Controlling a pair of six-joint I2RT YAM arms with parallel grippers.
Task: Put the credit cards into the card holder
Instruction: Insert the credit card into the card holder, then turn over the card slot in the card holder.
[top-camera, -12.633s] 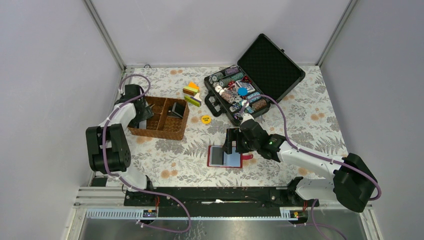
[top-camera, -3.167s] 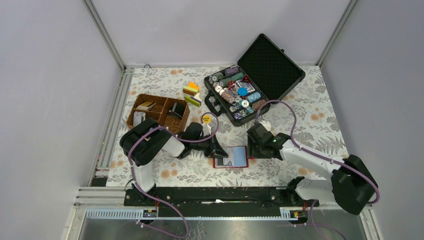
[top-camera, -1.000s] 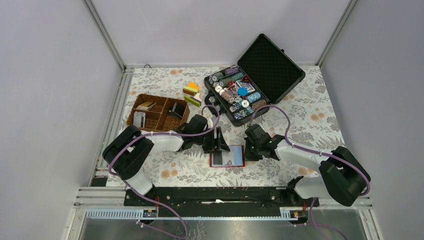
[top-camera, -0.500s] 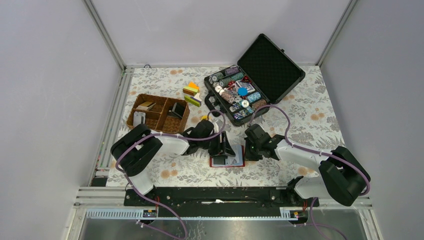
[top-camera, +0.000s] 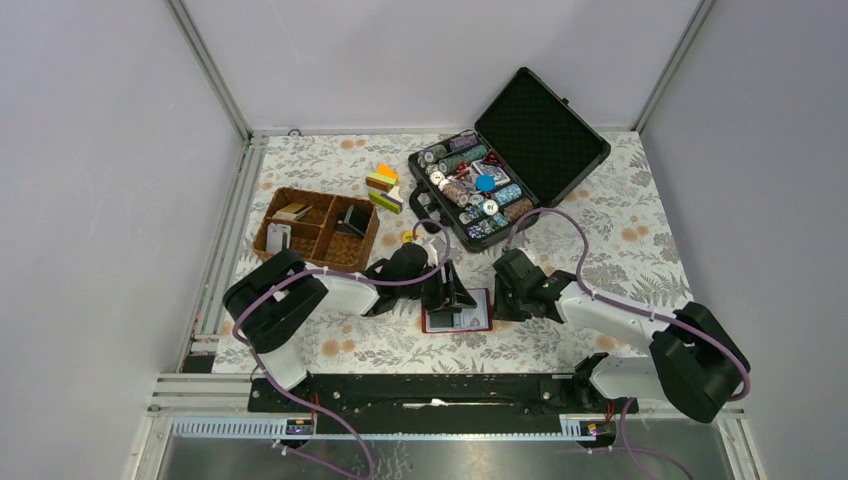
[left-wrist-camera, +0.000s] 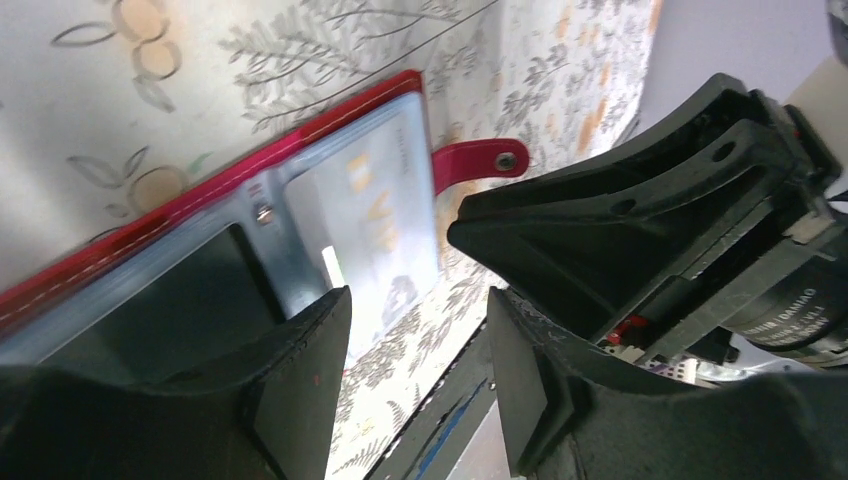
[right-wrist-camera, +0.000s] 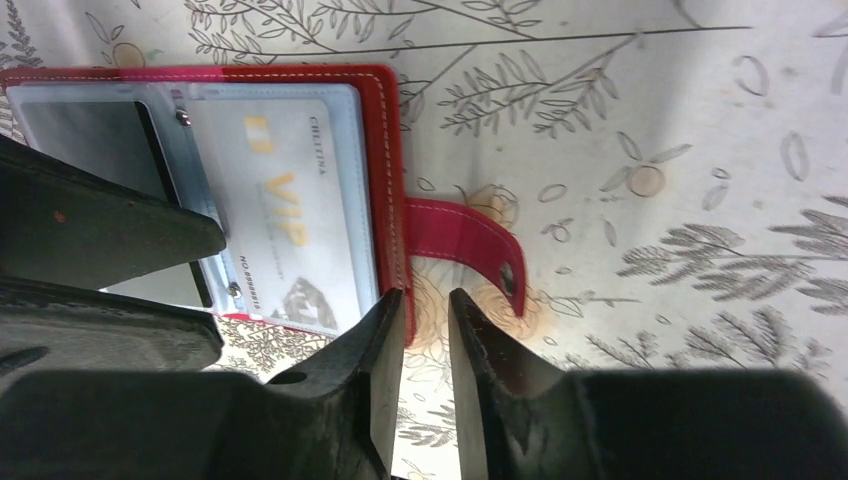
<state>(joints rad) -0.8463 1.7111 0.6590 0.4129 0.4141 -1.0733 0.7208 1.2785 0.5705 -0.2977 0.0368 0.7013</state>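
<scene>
The VIP card's filled pocket (right-wrist-camera: 288, 212) is under my left gripper, so my left gripper should move away while my right gripper flips that pocket's leaf over by its edge (right-wrist-camera: 364, 240).
The card holder (top-camera: 457, 320) lies open on the floral cloth, a red wallet (right-wrist-camera: 383, 150) with clear pockets. A whitish VIP credit card (right-wrist-camera: 290, 220) sits in its right pocket and a dark card (left-wrist-camera: 190, 300) in the left one. My left gripper (top-camera: 452, 297) hovers low over the wallet's left half, open, with the VIP card's end, cloth and the table's rail showing between its fingers (left-wrist-camera: 300, 385). My right gripper (right-wrist-camera: 425, 312) stands at the wallet's right edge beside the red strap (right-wrist-camera: 465, 245), jaws slightly apart and holding nothing. More cards (top-camera: 279, 237) lie in the basket.
A brown wicker basket (top-camera: 318, 262) stands at the left. An open black case (top-camera: 545, 125) full of poker chips sits at the back right. Coloured blocks (top-camera: 384, 187) lie behind the wallet. The table's near rail runs just below the wallet.
The left gripper has slid right over the wallet. The right gripper's jaws, shut a second ago at the wallet's right edge, now stand slightly parted.
</scene>
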